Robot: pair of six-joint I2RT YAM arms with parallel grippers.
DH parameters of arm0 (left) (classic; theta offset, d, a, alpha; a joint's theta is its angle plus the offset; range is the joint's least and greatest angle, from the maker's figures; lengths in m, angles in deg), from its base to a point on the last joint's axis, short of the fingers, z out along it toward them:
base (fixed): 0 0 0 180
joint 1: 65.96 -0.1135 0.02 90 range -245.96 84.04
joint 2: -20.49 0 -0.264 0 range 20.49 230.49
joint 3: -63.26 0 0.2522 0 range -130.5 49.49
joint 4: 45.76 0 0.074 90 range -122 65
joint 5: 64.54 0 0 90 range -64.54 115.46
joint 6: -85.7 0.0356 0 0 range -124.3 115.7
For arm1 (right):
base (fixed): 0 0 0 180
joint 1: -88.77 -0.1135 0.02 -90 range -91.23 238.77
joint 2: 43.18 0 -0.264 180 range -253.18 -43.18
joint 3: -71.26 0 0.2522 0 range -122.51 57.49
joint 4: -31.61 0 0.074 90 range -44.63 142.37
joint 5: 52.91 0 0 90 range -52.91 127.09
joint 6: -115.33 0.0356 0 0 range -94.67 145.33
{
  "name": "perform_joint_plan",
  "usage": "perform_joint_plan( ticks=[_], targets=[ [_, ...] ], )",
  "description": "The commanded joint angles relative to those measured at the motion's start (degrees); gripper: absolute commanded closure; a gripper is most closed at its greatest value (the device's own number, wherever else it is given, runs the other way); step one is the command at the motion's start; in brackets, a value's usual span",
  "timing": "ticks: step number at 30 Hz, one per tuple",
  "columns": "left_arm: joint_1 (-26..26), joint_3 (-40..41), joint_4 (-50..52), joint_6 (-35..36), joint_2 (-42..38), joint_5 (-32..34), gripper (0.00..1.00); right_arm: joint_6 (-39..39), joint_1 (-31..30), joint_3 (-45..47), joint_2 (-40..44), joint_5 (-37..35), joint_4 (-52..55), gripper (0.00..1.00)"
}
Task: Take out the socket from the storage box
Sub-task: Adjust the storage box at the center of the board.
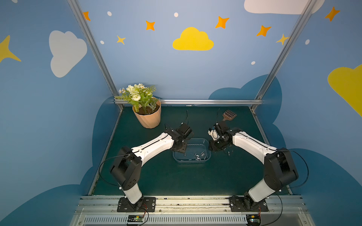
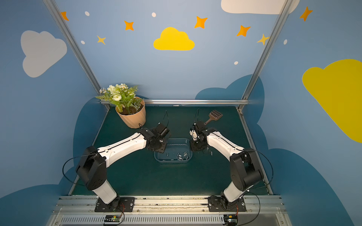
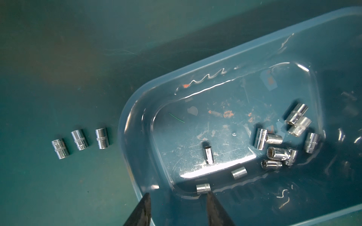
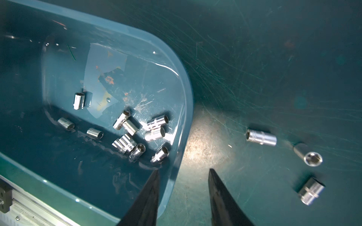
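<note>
The sockets are bunched close together along the storage box's near side [image 3: 203, 188], so my right gripper should pinch the box's rim [image 4: 174, 176] and jerk the box to move them.
The storage box [image 1: 191, 162] is a shallow translucent blue-grey tub at mid-table between my two arms. Several chrome sockets [image 3: 274, 152] lie clustered at one end of its floor, and the same cluster of sockets [image 4: 129, 127] shows in the right wrist view. A lone socket [image 3: 203, 188] lies by the wall, just ahead of one left finger. My left gripper [image 3: 178, 193] is open over the box's corner, holding nothing. My right gripper [image 4: 184, 169] is open astride the box rim [image 4: 188, 94], one finger inside and one over the mat, also holding nothing.
Three sockets [image 3: 79, 140] lie in a row on the green mat beside the box on the left arm's side. Three more sockets [image 4: 261, 137] lie on the right arm's side. A peach flowerpot [image 1: 149, 117] stands back left; a brown slotted scoop [image 1: 229, 115] lies back right.
</note>
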Motion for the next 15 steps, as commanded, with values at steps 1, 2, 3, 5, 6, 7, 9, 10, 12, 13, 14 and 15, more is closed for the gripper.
perform_joint_plan(
  ticks=[1,2,3,5,6,7,9,10,12,13,14,15],
  targets=[
    [0.1,0.8,-0.8,-0.3,-2.0,1.6,0.52,1.3,-0.7,0.5,-1.7,0.8,-1.7,0.58],
    [0.0,0.8,-0.5,-0.1,-2.1,1.8,0.52,1.6,-0.8,0.5,-2.2,1.0,-1.8,0.58],
    [0.0,0.7,-0.2,0.0,-2.3,2.1,0.52,1.8,-0.9,0.3,-2.8,1.3,-1.9,0.59],
    [0.1,0.5,0.4,0.3,-2.5,2.7,0.51,2.0,-1.0,-0.3,-4.1,1.9,-2.1,0.61],
    [0.0,0.5,0.5,0.3,-2.7,2.9,0.51,2.2,-1.1,-0.8,-4.8,2.3,-1.8,0.62],
    [0.0,0.5,0.5,0.4,-2.8,3.0,0.51,2.2,-1.1,-1.4,-5.6,2.5,-1.6,0.64],
    [-0.2,0.4,0.3,0.6,-3.3,3.2,0.5,2.3,-1.2,-2.1,-7.0,2.8,-1.2,0.68],
    [-0.3,0.2,0.3,0.7,-3.3,3.4,0.5,2.4,-1.2,-2.3,-7.4,3.0,-1.1,0.71],
    [-0.4,-0.4,0.6,1.0,-3.3,3.6,0.5,2.3,-1.2,-2.6,-7.9,3.2,-1.1,0.77],
    [-0.5,-0.6,0.9,1.3,-3.1,3.8,0.5,2.3,-1.2,-2.8,-8.0,3.0,-0.9,0.8],
    [-0.5,-1.0,1.6,1.2,-2.9,3.9,0.49,2.2,-1.1,-3.1,-8.1,2.9,-0.4,0.83],
    [-0.6,-1.4,2.6,1.2,-2.5,3.8,0.49,2.1,-1.1,-3.6,-8.3,2.6,0.6,0.85]
  ],
)
